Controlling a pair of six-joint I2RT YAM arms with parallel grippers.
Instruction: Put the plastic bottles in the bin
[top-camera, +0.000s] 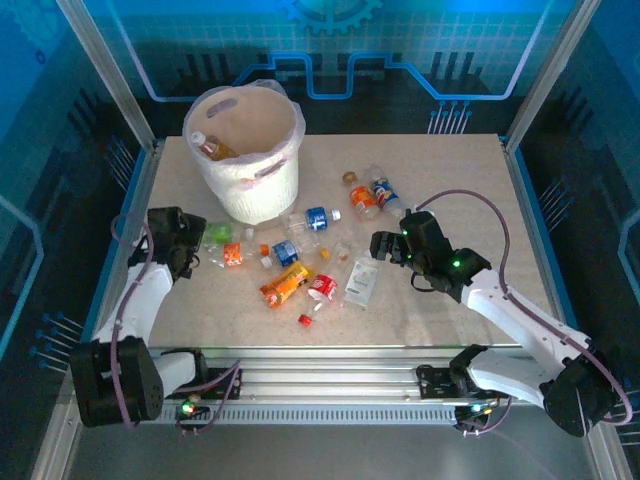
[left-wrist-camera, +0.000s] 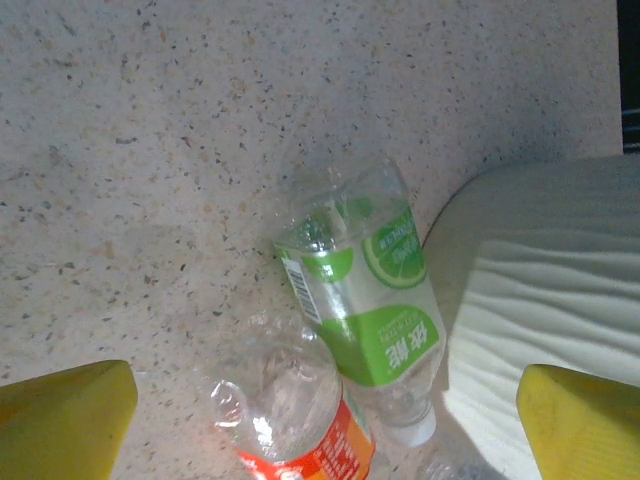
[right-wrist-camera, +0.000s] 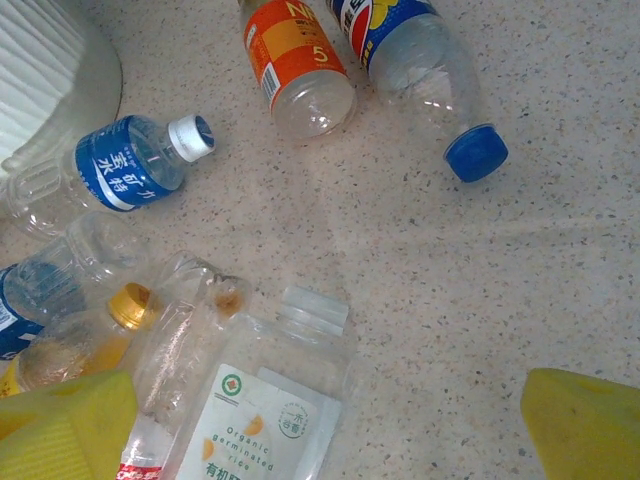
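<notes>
The green-label bottle's bottom end (left-wrist-camera: 340, 195) lies clear of the bin and its neighbour, so my left gripper should keep lowering until its fingers straddle that end (left-wrist-camera: 345, 215), then close.
Several plastic bottles lie scattered on the speckled table in front of the white bin (top-camera: 252, 192), and one bottle (top-camera: 212, 147) lies inside it. My left gripper (top-camera: 188, 250) hangs open over a green-label bottle (left-wrist-camera: 375, 300) and an orange-label bottle (left-wrist-camera: 300, 425), with the bin wall (left-wrist-camera: 560, 300) just to their right. Both yellow fingers (left-wrist-camera: 60, 420) stand wide of them. My right gripper (top-camera: 383, 245) is open above a clear white-label jar (right-wrist-camera: 265, 410), touching nothing. Further off lie a blue-label bottle (right-wrist-camera: 120, 165), an orange-label bottle (right-wrist-camera: 295, 60) and a blue-capped bottle (right-wrist-camera: 420, 60).
A small red cap (top-camera: 305, 320) lies near the front edge of the table (top-camera: 460, 170). Metal frame posts and glass panels close in the sides and back. The far right of the table is bare.
</notes>
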